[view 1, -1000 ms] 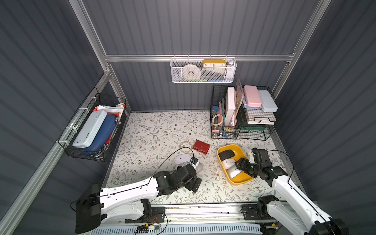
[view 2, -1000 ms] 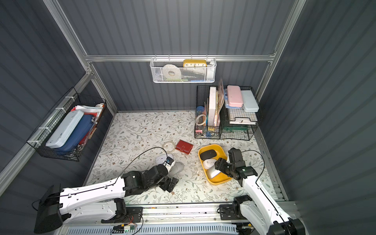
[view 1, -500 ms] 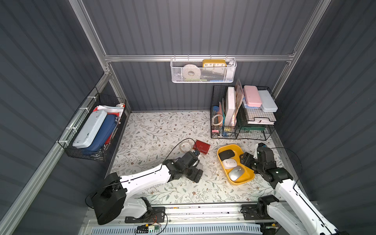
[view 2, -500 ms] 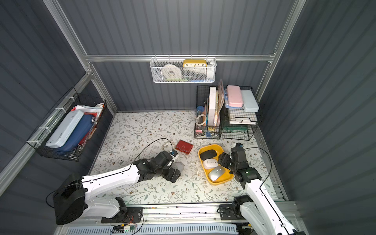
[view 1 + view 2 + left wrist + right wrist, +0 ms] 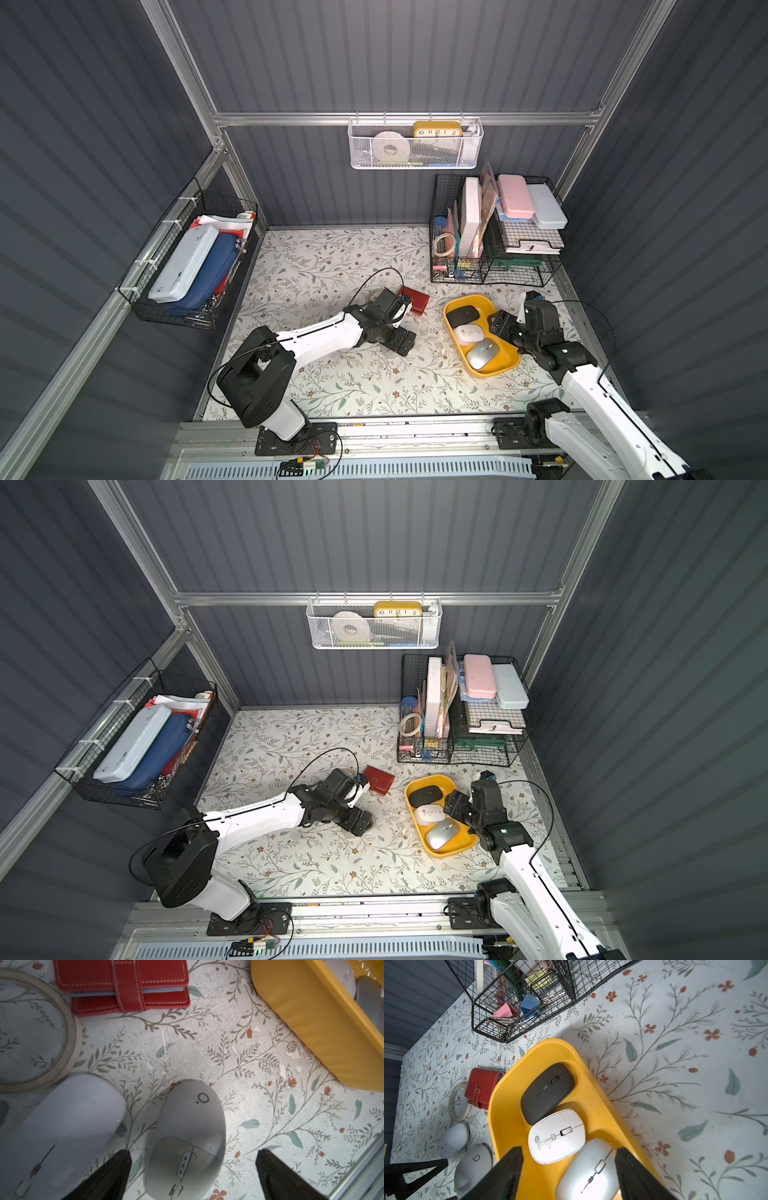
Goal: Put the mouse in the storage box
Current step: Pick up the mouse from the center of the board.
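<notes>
The grey mouse lies under my left gripper, short of the storage box (image 5: 481, 336), so my left gripper should lift the mouse (image 5: 186, 1136) and hand it to my right gripper.
The yellow storage box (image 5: 506, 360) (image 5: 460, 845) stands right of centre and holds a black mouse (image 5: 462, 316), a white mouse (image 5: 468, 333) and a silver mouse (image 5: 481, 353). My right gripper (image 5: 568, 1149) (image 5: 498, 328) hangs open over the box's right side, its fingers apart above the silver mouse (image 5: 589, 1172) lying in the box. A grey mouse (image 5: 187, 1140) lies on the table between the wide-open fingers of my left gripper (image 5: 193, 1153) (image 5: 401, 341). A pale white mouse (image 5: 62, 1126) lies right beside it. In both top views the left arm hides these two.
A red wallet (image 5: 415, 300) and a tape ring (image 5: 35, 1032) lie just beyond the two table mice. A black wire organiser (image 5: 494, 245) stands behind the box. A white mesh basket (image 5: 415, 143) hangs on the back wall, a black wire basket (image 5: 195, 266) on the left wall.
The silver mouse now lies in the box, and my right gripper has opened and drawn back from it. My left gripper has moved away from the front edge over the table mice.
</notes>
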Available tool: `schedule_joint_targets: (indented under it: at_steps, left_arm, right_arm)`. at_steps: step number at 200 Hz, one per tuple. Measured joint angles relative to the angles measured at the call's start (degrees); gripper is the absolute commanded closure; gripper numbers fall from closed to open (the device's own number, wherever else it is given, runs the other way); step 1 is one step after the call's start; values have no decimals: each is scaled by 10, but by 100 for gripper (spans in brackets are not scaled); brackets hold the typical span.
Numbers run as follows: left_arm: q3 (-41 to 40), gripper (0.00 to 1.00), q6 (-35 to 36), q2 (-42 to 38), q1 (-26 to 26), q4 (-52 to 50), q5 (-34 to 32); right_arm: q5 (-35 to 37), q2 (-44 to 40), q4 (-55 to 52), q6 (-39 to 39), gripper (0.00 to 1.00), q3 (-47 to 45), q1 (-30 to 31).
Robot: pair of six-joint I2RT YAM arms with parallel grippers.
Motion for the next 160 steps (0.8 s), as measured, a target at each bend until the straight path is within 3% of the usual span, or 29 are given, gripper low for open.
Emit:
schedule_joint_targets:
  at_steps: [47, 112, 160]
  left_arm:
    - [1, 6, 3, 54, 0, -3, 13]
    - [5, 16, 0, 57, 0, -18, 20]
    - [46, 17, -19, 91, -46, -64, -46]
  right_arm:
    - [-2, 0, 2, 4, 24, -3, 0]
    - [-4, 3, 12, 9, 25, -9, 0]
    - [-4, 14, 14, 9, 25, -9, 0]
